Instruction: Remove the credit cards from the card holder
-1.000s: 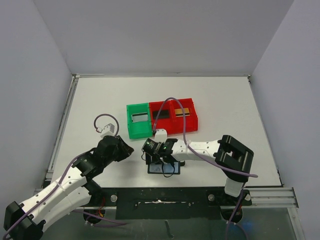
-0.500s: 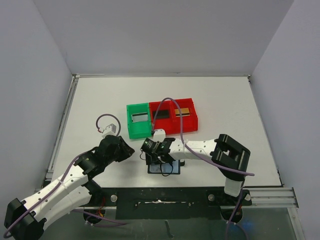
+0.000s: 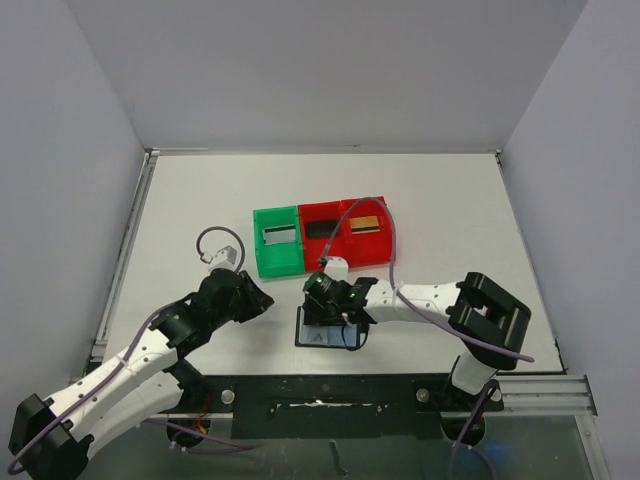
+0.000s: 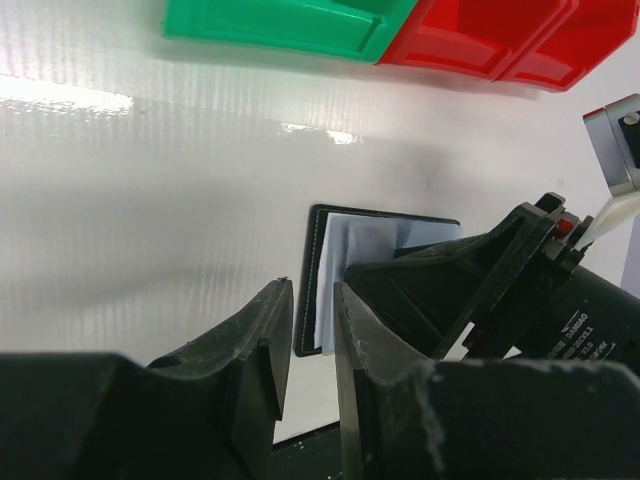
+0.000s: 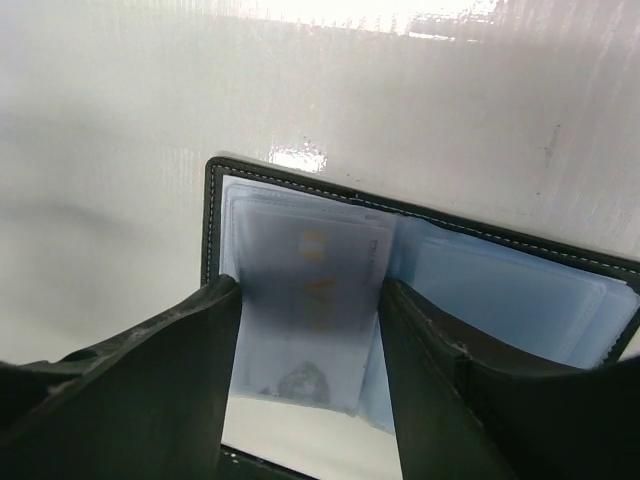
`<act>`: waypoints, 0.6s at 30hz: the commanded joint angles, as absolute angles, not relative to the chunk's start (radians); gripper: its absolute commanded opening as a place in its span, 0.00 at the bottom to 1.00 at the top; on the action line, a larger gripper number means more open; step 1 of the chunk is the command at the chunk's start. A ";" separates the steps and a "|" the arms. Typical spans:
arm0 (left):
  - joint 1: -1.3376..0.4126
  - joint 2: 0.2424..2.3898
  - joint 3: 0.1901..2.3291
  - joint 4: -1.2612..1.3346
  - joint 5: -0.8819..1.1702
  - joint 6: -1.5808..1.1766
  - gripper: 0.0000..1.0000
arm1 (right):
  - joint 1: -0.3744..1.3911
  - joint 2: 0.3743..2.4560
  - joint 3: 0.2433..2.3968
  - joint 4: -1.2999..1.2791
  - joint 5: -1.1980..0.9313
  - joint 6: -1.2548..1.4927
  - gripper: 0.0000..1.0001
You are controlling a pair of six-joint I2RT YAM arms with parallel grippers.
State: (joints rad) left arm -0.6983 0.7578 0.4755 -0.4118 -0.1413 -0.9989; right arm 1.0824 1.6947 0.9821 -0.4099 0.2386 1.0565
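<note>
The credit card is inside its flat pocket (image 5: pixel 308 300), so my right gripper should lift the pocket first. My left gripper should then come to the pocket's edge (image 5: pixel 241 388).
The black card holder (image 3: pixel 313 339) lies open near the table's front edge, its grey-blue pockets (image 5: pixel 500 290) facing up. My right gripper (image 3: pixel 333 320) is down on its left half. In the right wrist view a silvery-grey credit card (image 5: pixel 300 330) with gold lettering sits between the fingers, and the right gripper (image 5: pixel 310 285) is shut on its two long edges. My left gripper (image 3: pixel 262 300) hovers just left of the holder (image 4: pixel 355 240). The left gripper (image 4: pixel 312 290) has only a narrow gap between its jaws, with nothing in it.
A green bin (image 3: pixel 258 250) and two joined red bins (image 3: pixel 345 262) stand behind the holder. Each has a card in it: a grey one (image 3: pixel 279 236), a black one (image 3: pixel 320 228) and a gold one (image 3: pixel 366 224). The table's front rail runs just below the holder.
The right arm has swung its elbow to the right and settled over the holder. Its jaws have narrowed onto the card. The left arm has barely moved.
</note>
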 commanded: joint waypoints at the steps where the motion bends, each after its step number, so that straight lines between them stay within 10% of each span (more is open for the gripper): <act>1: -0.696 0.790 0.472 -0.288 -0.066 -0.961 0.22 | 1.027 1.642 0.818 -0.180 0.114 1.094 0.49; 10: -0.702 0.867 0.443 -0.151 0.068 -0.945 0.22 | 1.012 1.612 0.757 -0.124 0.088 1.118 0.49; 18: -0.704 0.787 0.453 -0.309 -0.100 -1.018 0.22 | 1.086 1.699 0.968 -0.419 0.278 1.078 0.70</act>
